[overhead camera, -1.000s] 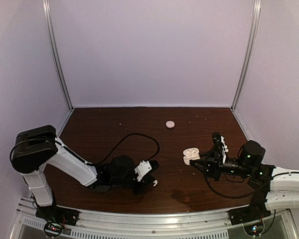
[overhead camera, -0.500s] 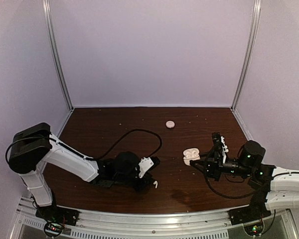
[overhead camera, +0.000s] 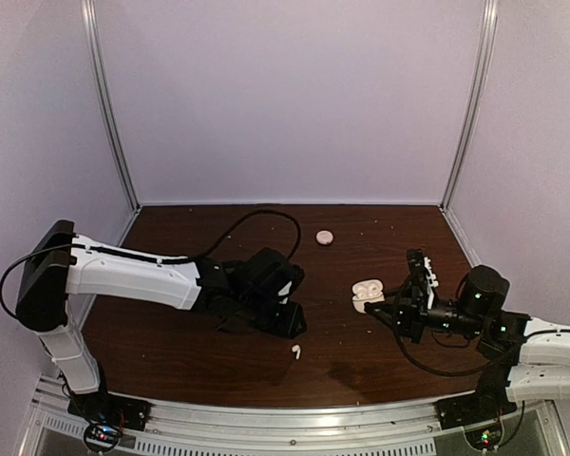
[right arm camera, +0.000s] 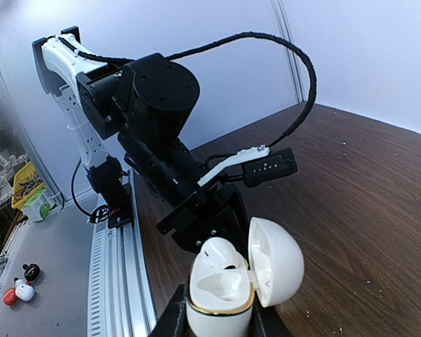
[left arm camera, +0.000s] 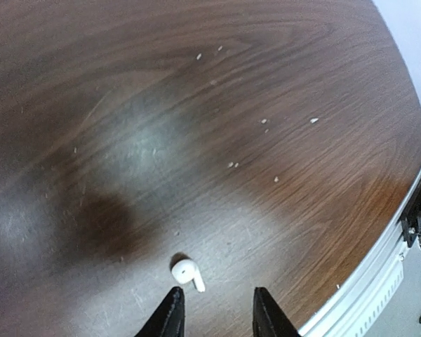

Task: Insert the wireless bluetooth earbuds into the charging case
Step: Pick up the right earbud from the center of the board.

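The loose earbud (overhead camera: 296,351) is outside the open fingers of my left gripper, so I should lower them around the earbud's round head (left arm camera: 184,271) before I close them and lift.
One white earbud (left arm camera: 186,272) lies loose on the brown table, just ahead of my left gripper's (left arm camera: 217,317) open fingertips and not between them. In the top view this earbud (overhead camera: 295,351) sits near the front edge, just in front of the left gripper (overhead camera: 292,331). My right gripper (right arm camera: 221,323) is shut on the white charging case (right arm camera: 221,305), held upright with its lid (right arm camera: 275,261) swung open. The other earbud (right arm camera: 221,251) sits in the case's far slot; the near slot is empty. In the top view the case (overhead camera: 366,293) is at the right gripper's (overhead camera: 382,304) tip.
A pale pink round disc (overhead camera: 324,237) lies toward the back of the table. The left arm's black cable (overhead camera: 256,218) loops over the middle. A metal rail (overhead camera: 294,423) runs along the table's near edge. Purple walls enclose three sides.
My left gripper has opened and its wrist has swung round and drawn back from the loose earbud, which stays where it lay. The right gripper and case have barely moved.
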Motion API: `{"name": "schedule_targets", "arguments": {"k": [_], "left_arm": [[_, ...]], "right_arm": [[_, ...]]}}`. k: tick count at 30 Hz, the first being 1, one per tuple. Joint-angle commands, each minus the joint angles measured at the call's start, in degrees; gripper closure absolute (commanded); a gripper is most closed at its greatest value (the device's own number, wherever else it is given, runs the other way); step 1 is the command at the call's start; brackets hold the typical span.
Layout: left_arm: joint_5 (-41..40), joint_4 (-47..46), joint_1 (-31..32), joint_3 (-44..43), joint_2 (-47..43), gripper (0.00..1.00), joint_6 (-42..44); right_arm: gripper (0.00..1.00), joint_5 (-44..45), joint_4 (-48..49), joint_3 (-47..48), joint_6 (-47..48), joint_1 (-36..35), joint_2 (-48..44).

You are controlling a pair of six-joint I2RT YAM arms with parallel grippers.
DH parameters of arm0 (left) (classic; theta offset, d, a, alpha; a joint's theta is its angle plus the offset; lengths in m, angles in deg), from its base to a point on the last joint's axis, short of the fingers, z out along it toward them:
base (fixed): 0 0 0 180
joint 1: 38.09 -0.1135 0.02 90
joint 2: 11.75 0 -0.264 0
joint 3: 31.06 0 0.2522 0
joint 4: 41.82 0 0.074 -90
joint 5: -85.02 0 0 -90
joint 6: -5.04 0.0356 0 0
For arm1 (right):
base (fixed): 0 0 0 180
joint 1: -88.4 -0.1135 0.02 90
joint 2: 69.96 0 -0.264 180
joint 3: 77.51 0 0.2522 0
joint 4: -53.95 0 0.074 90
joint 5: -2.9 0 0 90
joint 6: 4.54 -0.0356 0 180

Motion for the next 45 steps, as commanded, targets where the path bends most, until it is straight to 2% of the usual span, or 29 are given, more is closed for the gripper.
{"name": "schedule_targets", "arguments": {"k": [1,20,31,39,45], "left_arm": [[2.76,11.64,-0.24,-3.15,3.35,0.66,-10.13],[1.31,20.05,1.18,-15.53,15.14,0.61,-9.03],[0.28,23.86,2.36,-19.22,19.17,0.69,-8.19],[-3.46,26.9,2.99,-21.61,21.54,0.74,-7.0],[-5.21,29.1,3.04,-22.92,22.71,0.75,-6.38]], "right_arm": [[1.0,1.63,-1.29,1.63,0.05,0.31,-2.56],[1.0,1.85,-2.6,1.68,0.63,0.34,-5.29],[1.0,2.0,-2.01,0.68,0.37,0.38,-6.91],[1.0,2.06,-1.69,0.24,0.28,0.36,-7.26],[1.0,1.99,-1.82,0.2,0.19,0.31,-7.36]]}}
